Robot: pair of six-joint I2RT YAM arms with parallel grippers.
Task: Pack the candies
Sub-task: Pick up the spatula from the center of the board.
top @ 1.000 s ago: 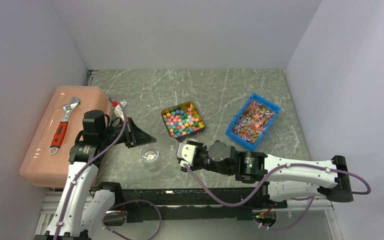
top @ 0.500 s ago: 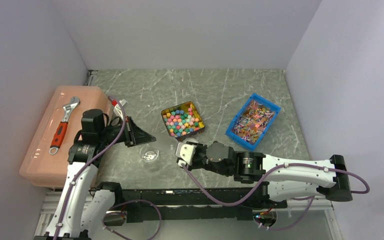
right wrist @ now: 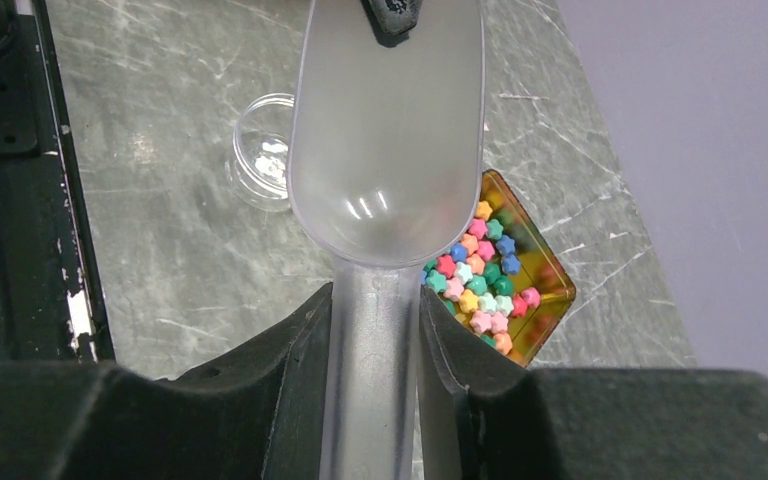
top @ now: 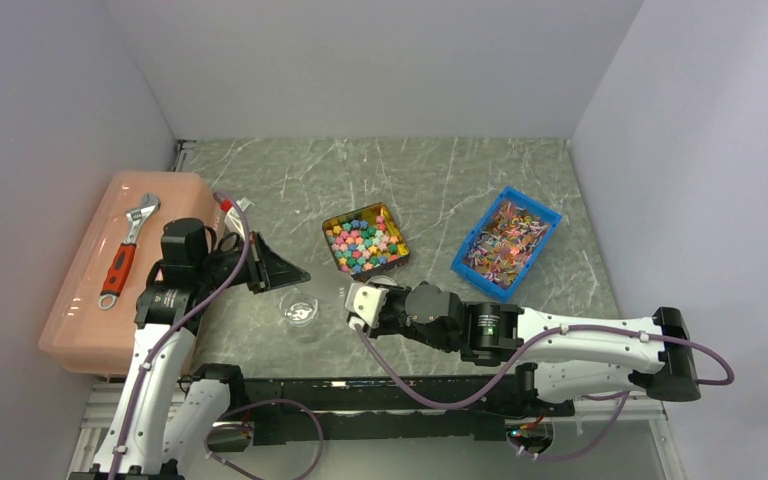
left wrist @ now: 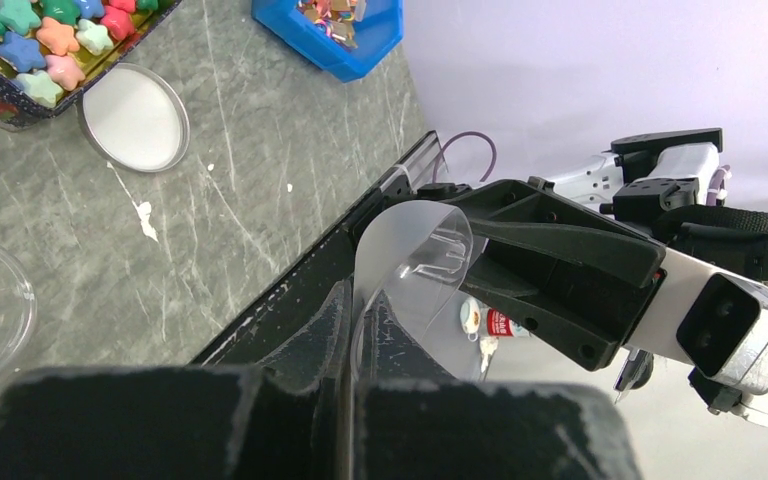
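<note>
I should open my left gripper, which is shut on the scoop's front rim [left wrist: 362, 305], and grip the tin's side [top: 331, 249] with it before my right gripper scoops the candies.
The candies [top: 365, 245] are small pastel stars filling a square tin [top: 397, 262] at mid-table; they also show in the right wrist view [right wrist: 480, 275] and the left wrist view [left wrist: 35, 40]. My right gripper [top: 354, 305] [right wrist: 375, 300] is shut on the handle of a clear plastic scoop [right wrist: 385, 130], which is empty. My left gripper [top: 298, 277] [left wrist: 360, 300] is shut on the scoop's front rim [left wrist: 415, 250]. The scoop hangs between the two grippers, above a small clear round dish [top: 299, 311] [right wrist: 260, 150].
A round white lid [left wrist: 135, 118] lies beside the tin. A blue bin [top: 506, 240] of wrapped sweets stands at the right. A pink box [top: 80, 300] with a red-handled wrench [top: 125, 248] on it stands at the left. The black base rail [top: 360, 385] runs along the near edge.
My right gripper has shifted slightly left with the scoop. My left gripper has barely moved.
</note>
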